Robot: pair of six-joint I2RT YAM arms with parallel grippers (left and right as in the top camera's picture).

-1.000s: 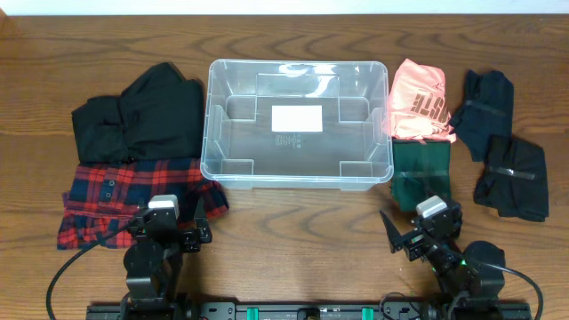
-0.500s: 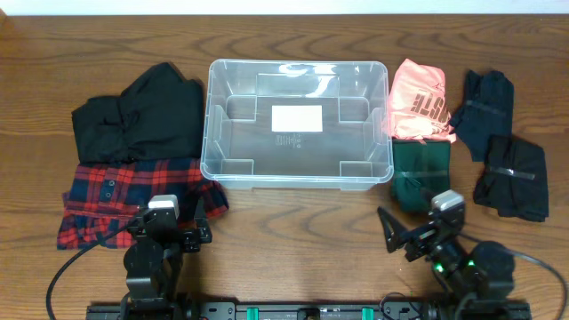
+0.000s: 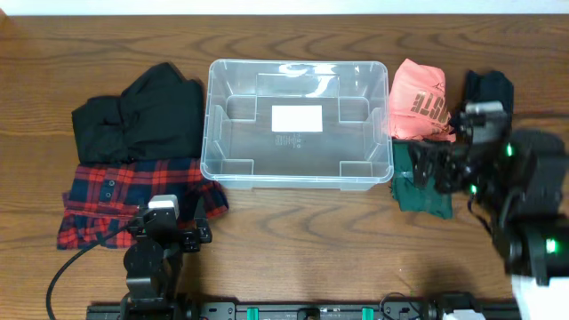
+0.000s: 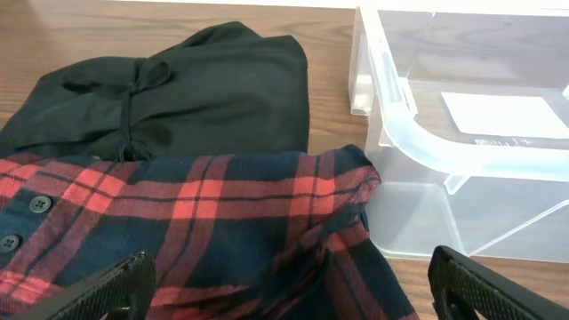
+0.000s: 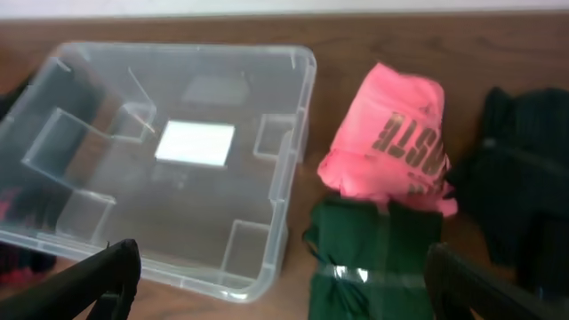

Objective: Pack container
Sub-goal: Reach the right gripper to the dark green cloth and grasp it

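The folded green garment (image 3: 420,195) lies uncovered below the robot's open right gripper, so the robot should keep moving down until the fingers close on its corner (image 5: 427,224) beside the pink garment.
The container (image 3: 267,62) is a clear plastic bin with a white label (image 3: 296,118) on its base, standing empty at the table's middle. It also shows in the left wrist view (image 4: 418,142) and the right wrist view (image 5: 298,142). My left gripper (image 3: 164,233) is open and empty, low over a red plaid shirt (image 3: 116,191) that fills the left wrist view (image 4: 204,222) between the fingers (image 4: 289,293). My right gripper (image 3: 425,164) is open and empty, raised above the container's front right corner and a folded green garment (image 3: 418,187); its fingers (image 5: 280,284) frame both.
A black garment (image 3: 142,116) lies left of the container, behind the plaid shirt. A pink garment (image 3: 420,98) with dark lettering lies right of the container, behind the green one (image 5: 373,267). Dark navy clothes (image 3: 489,89) lie at the far right, partly hidden by my right arm.
My right arm has lifted from the front edge and swung back and right, over the green garment and the dark clothes. The left arm has not moved.
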